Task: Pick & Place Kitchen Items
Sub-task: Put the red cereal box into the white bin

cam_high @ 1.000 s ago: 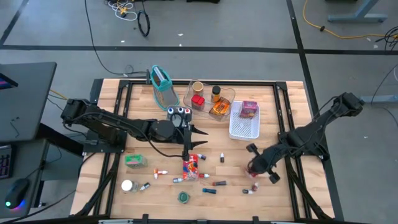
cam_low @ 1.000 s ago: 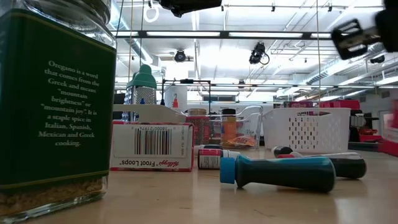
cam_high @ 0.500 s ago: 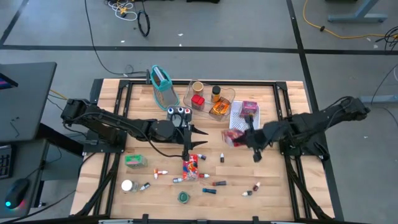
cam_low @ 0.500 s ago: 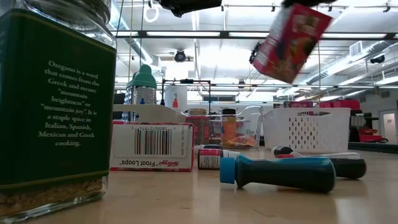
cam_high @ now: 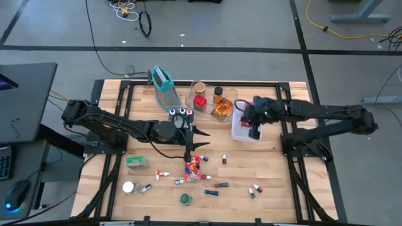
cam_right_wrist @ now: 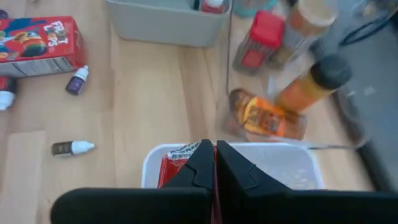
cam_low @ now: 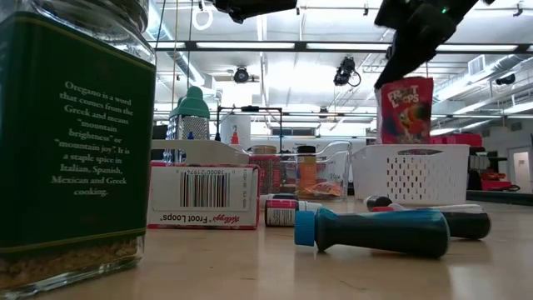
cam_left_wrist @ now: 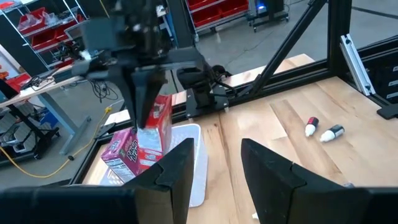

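I can see the red cereal box [cam_low: 406,110] hanging upright inside the white basket's rim, so my right gripper should keep lowering it until it touches the basket's bottom [cam_right_wrist: 283,169] and then let go.
My right gripper [cam_high: 253,123] is shut on a small red cereal box [cam_low: 405,108] and hangs over the white basket [cam_high: 241,132] at the table's far right. The box stands upright below the fingers; its lower end is hidden behind the basket's wall [cam_low: 408,175]. A pink box [cam_left_wrist: 121,152] lies in the same basket. My left gripper [cam_left_wrist: 214,163] stands open with nothing between its fingers, held above the middle of the table, behind another red box [cam_high: 193,168] that lies flat on the wood. My right gripper pinches the red box's top edge [cam_low: 400,80] between its two shut fingers [cam_left_wrist: 146,93]. The fingers come from above, slanting down. The box hangs upright below them, inside the basket's outline; whether its bottom rests on the basket floor cannot be told.
A clear tray [cam_high: 213,100] with jars, a grey tray [cam_high: 182,115] and a teal-topped grater [cam_high: 163,81] stand along the far side. A green packet [cam_high: 137,163], an upright jar of oregano [cam_high: 186,199] and several vials [cam_high: 217,185] are near the front edge.
My right gripper has risen from the table's near right part and swung toward the far edge, turning as it went. The red box has been lifted clear of the table and carried over the white basket, going from tilted to upright.
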Controlling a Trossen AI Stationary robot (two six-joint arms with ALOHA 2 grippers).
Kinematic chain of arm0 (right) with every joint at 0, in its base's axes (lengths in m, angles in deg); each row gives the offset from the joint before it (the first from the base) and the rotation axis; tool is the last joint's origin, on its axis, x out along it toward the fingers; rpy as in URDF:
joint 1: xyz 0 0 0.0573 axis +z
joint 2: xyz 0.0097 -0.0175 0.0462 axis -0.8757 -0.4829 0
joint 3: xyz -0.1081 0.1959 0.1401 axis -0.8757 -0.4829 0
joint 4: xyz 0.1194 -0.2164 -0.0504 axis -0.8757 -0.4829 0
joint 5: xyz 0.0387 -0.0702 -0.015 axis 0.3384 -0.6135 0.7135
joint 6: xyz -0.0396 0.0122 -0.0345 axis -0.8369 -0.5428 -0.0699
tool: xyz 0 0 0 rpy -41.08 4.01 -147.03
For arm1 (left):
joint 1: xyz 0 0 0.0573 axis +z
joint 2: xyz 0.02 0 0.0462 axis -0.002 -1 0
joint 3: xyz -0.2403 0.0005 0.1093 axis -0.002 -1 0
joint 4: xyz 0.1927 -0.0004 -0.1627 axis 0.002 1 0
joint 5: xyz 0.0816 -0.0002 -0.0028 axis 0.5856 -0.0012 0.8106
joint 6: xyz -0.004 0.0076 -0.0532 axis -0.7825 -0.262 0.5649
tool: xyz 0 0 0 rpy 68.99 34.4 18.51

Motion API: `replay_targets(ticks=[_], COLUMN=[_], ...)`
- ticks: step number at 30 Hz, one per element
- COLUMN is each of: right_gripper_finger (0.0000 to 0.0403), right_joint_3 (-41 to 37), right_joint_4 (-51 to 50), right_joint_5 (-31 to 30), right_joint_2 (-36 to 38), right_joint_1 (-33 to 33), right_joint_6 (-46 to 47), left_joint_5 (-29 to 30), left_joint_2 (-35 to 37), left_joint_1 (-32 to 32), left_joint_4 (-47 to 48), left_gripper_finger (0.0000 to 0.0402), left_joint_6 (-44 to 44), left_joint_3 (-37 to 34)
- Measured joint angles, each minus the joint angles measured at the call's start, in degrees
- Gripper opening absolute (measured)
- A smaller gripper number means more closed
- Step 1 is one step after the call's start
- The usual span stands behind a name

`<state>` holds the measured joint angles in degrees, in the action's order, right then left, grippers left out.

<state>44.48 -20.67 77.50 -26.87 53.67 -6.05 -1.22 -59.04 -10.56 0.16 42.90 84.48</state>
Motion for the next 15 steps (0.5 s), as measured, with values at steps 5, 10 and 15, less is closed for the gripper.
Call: replay_targets(ticks=[5, 10, 15], right_gripper_finger=[0.0009, 0.0009, 0.0009], right_joint_3=[-1.7, -6.1, -10.9], right_joint_4=[0.4, 1.8, 10.7], right_joint_5=[4.6, 8.5, 13.2], right_joint_2=[-2.6, -4.0, -4.0], right_joint_1=[-6.7, -11.1, -14.1], right_joint_6=[-0.5, -3.0, -6.5], left_joint_5=[0.0, -0.3, -2.0], left_joint_2=[0.0, 0.0, 0.0], left_joint_1=[0.0, 0.0, 0.0], left_joint_4=[0.0, 0.0, 0.0], left_gripper_finger=[0.0142, 0.0142, 0.0142], left_joint_6=[-0.1, 0.1, 0.1], left_joint_3=[0.0, 0.0, 0.0])
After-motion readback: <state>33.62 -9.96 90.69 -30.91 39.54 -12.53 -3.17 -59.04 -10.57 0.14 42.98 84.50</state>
